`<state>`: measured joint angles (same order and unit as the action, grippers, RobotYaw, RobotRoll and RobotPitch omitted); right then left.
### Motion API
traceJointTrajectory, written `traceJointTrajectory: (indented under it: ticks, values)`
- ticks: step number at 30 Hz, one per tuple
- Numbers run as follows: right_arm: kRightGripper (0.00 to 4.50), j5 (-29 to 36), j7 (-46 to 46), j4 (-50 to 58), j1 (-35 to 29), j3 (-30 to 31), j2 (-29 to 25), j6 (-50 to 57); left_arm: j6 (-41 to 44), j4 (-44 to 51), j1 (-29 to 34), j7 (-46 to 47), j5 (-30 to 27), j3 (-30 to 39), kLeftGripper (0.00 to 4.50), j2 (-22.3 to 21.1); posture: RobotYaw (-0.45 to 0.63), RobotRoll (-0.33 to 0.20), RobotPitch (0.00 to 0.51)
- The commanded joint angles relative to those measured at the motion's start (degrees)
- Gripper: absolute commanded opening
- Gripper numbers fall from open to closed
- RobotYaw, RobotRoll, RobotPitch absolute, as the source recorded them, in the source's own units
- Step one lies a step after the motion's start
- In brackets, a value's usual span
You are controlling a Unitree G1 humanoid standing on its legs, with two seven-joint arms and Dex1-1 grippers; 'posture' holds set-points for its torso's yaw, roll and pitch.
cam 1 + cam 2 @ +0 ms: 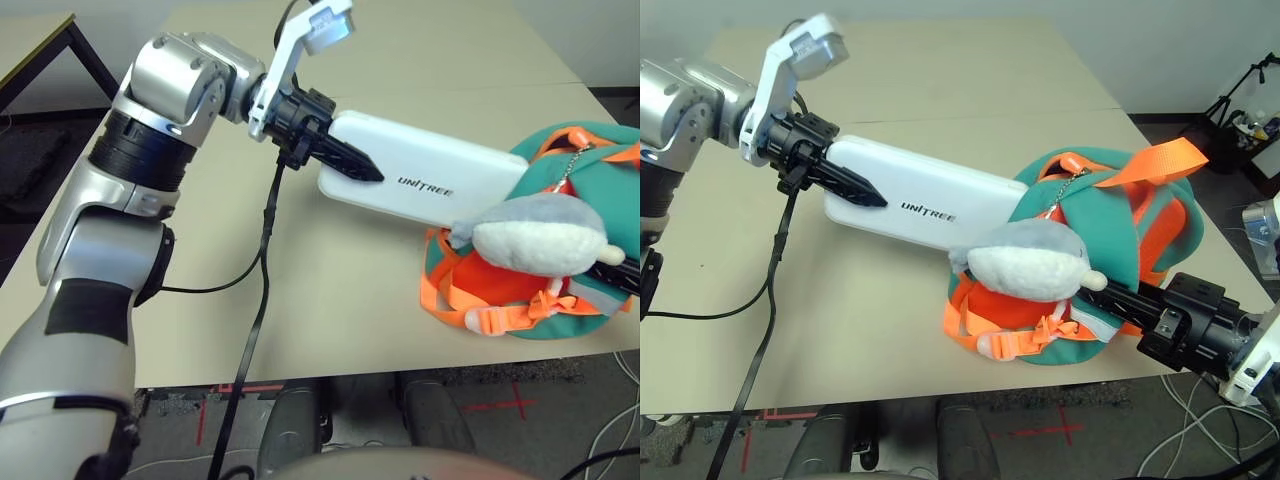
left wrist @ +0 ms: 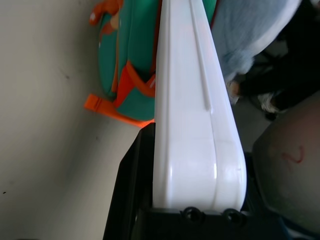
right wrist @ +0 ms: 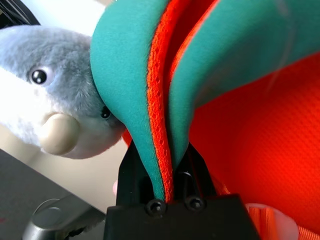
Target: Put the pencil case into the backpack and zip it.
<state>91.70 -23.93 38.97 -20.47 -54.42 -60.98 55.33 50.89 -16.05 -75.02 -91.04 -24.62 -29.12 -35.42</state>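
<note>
The pencil case sits between my left gripper's fingers, which would catch on the backpack's opening [image 1: 1017, 203], so I'll close them behind the pencil case's outer end [image 1: 839, 208] and push.
The white pencil case [image 1: 430, 180] with dark UNITREE lettering lies slanted over the table. My left gripper [image 1: 352, 162] is shut on its left end, and the left wrist view shows the case [image 2: 195, 125] clamped between the black fingers. Its right end reaches the mouth of the teal and orange backpack [image 1: 1115, 205] and is hidden behind the grey-white plush fish [image 1: 1030, 262]. At the backpack's near right side, my right gripper [image 1: 1118, 298] is shut on the teal and orange edge of the opening [image 3: 135, 85], holding it up.
Orange straps and a buckle [image 1: 490, 318] spill toward the beige table's front edge [image 1: 330, 375]. A black cable [image 1: 262, 260] hangs from my left wrist across the table. Bare tabletop lies behind and to the left of the case. Equipment stands off the table's right side [image 1: 1240, 110].
</note>
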Motion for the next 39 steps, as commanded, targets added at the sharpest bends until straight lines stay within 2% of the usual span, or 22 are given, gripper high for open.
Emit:
traceJointTrajectory:
  ticks: [1, 6, 12, 23, 30, 32, 34, 39]
  values:
    - [0.2, -1.1, 0.5, 0.0, 2.8, 3.9, 0.0, -2.3, -3.3, -0.1, -0.4, -0.6, 2.9, -2.4, 1.36, 3.6, -0.23, 0.0, 0.109]
    - [0.2, -1.8, 1.6, -0.4, 7.9, 8.8, -0.1, -3.9, -10.5, -7.0, -2.5, 1.0, 9.7, -3.4, 1.36, 9.1, -0.23, 0.0, 0.092]
    - [0.2, -3.3, 1.6, -1.0, 11.3, 12.5, 0.3, -4.6, -16.4, -14.2, -5.6, 1.9, 14.7, -2.1, 1.36, 13.7, -0.22, 0.0, 0.081]
    - [0.2, -4.7, 1.8, -0.6, 13.7, 16.6, 2.2, -5.8, -12.0, -10.5, -3.5, -1.3, 17.4, -5.1, 1.36, 17.4, -0.21, 0.0, 0.074]
    - [0.2, -5.2, 1.9, -0.7, 14.7, 17.8, 2.6, -6.0, -8.6, -9.0, -1.9, -0.2, 16.7, -3.3, 1.36, 18.2, -0.21, 0.0, 0.072]
    - [0.2, -5.4, 1.8, -0.8, 14.9, 18.0, 2.7, -6.0, -7.5, -8.5, -1.9, 0.3, 16.3, -2.3, 2.07, 18.4, -0.2, 0.0, 0.069]
    - [0.2, -5.6, 1.6, -0.9, 15.2, 18.3, 2.7, -6.1, -6.1, -7.9, -2.3, 0.8, 15.2, -0.3, 2.58, 18.3, -0.2, 0.0, 0.068]
    - [0.2, -6.1, 1.1, -1.5, 15.8, 18.7, 2.7, -5.9, -2.1, -6.5, -4.1, 0.6, 11.7, 4.0, 4.34, 15.9, -0.19, 0.0, 0.068]
